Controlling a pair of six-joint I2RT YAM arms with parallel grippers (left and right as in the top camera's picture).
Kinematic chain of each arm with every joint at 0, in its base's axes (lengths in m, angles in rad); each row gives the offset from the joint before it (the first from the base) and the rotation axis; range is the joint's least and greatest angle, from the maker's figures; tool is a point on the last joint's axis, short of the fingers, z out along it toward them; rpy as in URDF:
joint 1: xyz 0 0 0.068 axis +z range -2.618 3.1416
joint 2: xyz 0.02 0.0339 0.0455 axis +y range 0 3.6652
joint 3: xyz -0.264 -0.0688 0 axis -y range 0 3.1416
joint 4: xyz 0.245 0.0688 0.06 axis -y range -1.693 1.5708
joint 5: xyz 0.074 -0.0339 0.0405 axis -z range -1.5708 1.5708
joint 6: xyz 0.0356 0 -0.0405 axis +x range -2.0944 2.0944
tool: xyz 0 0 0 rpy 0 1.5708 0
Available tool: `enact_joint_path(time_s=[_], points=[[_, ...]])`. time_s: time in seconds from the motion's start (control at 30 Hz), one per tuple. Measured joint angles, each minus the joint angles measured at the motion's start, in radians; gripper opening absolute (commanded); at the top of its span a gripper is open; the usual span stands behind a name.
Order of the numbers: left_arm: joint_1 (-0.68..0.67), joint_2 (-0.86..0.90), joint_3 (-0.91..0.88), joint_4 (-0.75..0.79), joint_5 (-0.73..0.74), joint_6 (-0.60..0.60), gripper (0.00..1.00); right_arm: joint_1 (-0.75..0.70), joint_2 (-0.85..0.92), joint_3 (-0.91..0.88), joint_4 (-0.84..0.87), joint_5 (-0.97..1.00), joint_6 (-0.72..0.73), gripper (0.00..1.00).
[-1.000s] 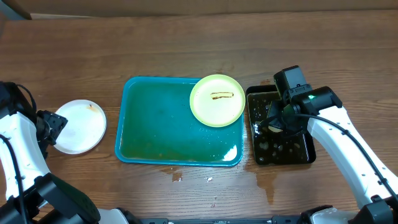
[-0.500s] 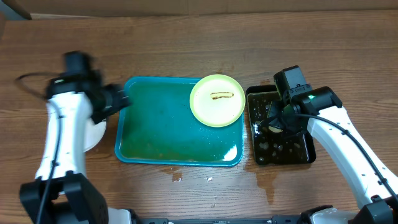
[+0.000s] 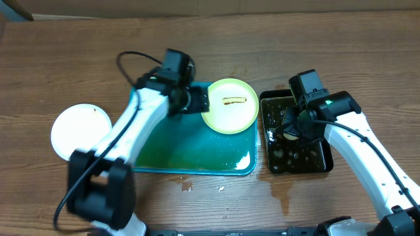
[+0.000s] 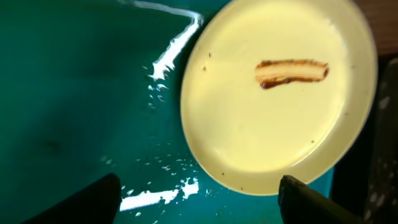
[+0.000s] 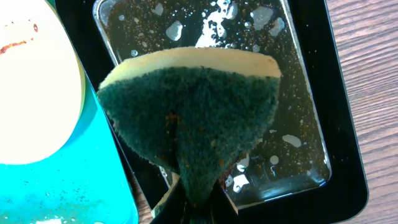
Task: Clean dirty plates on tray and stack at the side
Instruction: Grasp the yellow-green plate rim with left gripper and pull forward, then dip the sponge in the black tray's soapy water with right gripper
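Observation:
The brown smear (image 3: 234, 100) lies in a compact strip with dark, crisp edges (image 4: 292, 81), so it will stay stuck on and turn along with the plate when the robot shifts the plate.
A pale yellow-green plate (image 3: 229, 105) with a brown smear lies at the back right corner of the teal tray (image 3: 164, 141); it also shows in the left wrist view (image 4: 280, 93) and at the left edge of the right wrist view (image 5: 31, 81). My left gripper (image 3: 200, 102) is open, just left of this plate, its fingers (image 4: 199, 199) wide over the wet tray (image 4: 74, 93). A white plate (image 3: 77, 131) lies on the table left of the tray. My right gripper (image 5: 196, 199) is shut on a green-and-yellow sponge (image 5: 193, 118) above the black water tray (image 5: 298, 124).
The black tray of dirty water (image 3: 295, 141) stands right of the teal tray. Small water drops (image 3: 187, 187) lie on the wooden table near the front. My left arm (image 3: 131, 131) stretches across the teal tray's left part.
My left arm has swung from the white plate at the left, across the tray, to the yellow-green plate. The white plate stays on the table. The right arm has not moved.

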Motion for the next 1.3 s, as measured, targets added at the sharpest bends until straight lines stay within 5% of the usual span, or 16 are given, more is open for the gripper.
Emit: enact_joint_path(time_s=[0.27,0.43,0.67,1.0,1.3], points=[[-0.083,0.135,0.000,0.027,-0.001,-0.068,0.70,0.000,0.000,0.000,-0.005,0.000,0.000,0.04],[-0.101,0.182,0.000,0.000,-0.005,-0.080,0.31,0.000,0.000,0.000,-0.008,0.000,0.000,0.04],[-0.094,0.209,0.002,-0.122,-0.040,-0.101,0.05,0.000,0.000,0.000,-0.010,0.000,0.000,0.04],[-0.069,0.208,0.019,-0.276,-0.156,-0.097,0.04,0.000,0.000,-0.009,0.019,0.000,-0.027,0.04],[-0.024,0.209,0.019,-0.320,-0.194,-0.097,0.04,0.000,0.001,-0.193,0.260,-0.005,-0.053,0.04]])
